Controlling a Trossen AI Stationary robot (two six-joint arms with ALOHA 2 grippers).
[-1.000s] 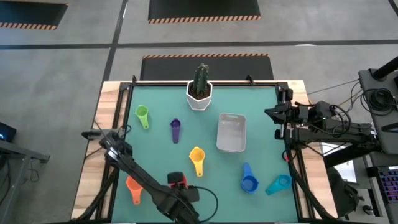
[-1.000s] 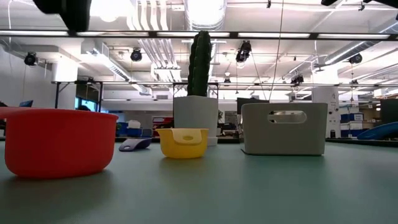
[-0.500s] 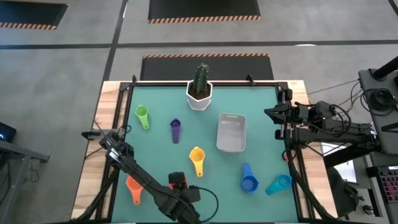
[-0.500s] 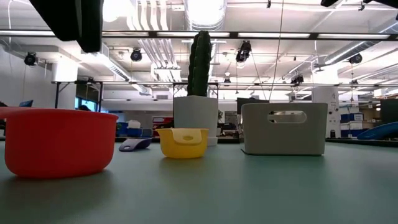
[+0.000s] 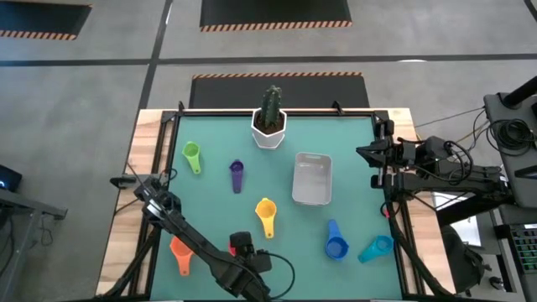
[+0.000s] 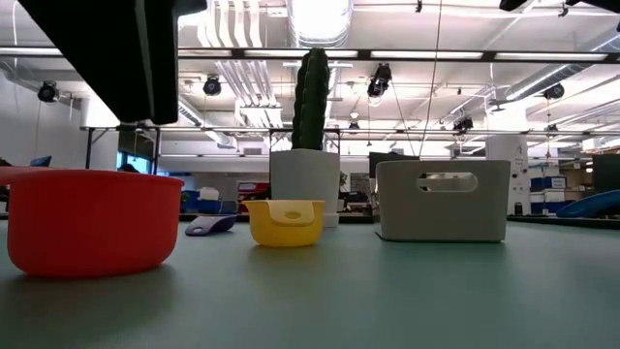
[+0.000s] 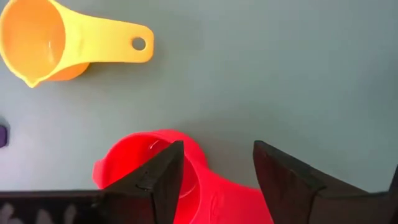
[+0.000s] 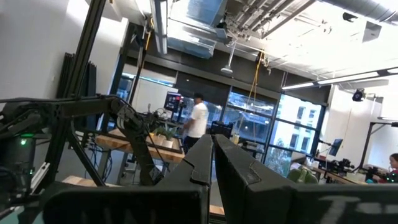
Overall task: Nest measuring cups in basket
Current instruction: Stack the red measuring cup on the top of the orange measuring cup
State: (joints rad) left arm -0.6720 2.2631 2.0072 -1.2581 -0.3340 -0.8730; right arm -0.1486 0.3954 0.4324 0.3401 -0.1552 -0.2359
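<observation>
My left gripper's fingers are on both sides of the red cup's rim (image 7: 203, 174) where the cup's handle starts, so I keep going down until one finger is inside the cup's bowl (image 7: 142, 163), then close.
The red cup (image 7: 146, 165) stands on the mat near the table's near edge, its handle (image 7: 233, 199) running under my left gripper (image 7: 217, 149). That gripper is open and points down, hovering above the cup (image 6: 92, 221) without touching it; one finger stands over the bowl's edge, the other beside the handle. On the mat lie the yellow cup (image 5: 266, 211), green cup (image 5: 191, 153), purple cup (image 5: 237, 174), orange cup (image 5: 179, 252), blue cup (image 5: 336, 243) and teal cup (image 5: 375, 247). The grey-white basket (image 5: 312, 157) stands right of centre. My right gripper (image 5: 367, 153) waits shut at the table's right edge.
A white hexagonal pot with a cactus (image 5: 269, 126) stands at the far edge of the mat, just left of the basket's far end. The yellow cup lies between the red cup and the basket. A person stands in the room far behind the table in the right wrist view.
My left gripper has come down toward the red cup, staying open; in the low view it reaches lower over the cup than before. The cups and the basket have kept their places.
</observation>
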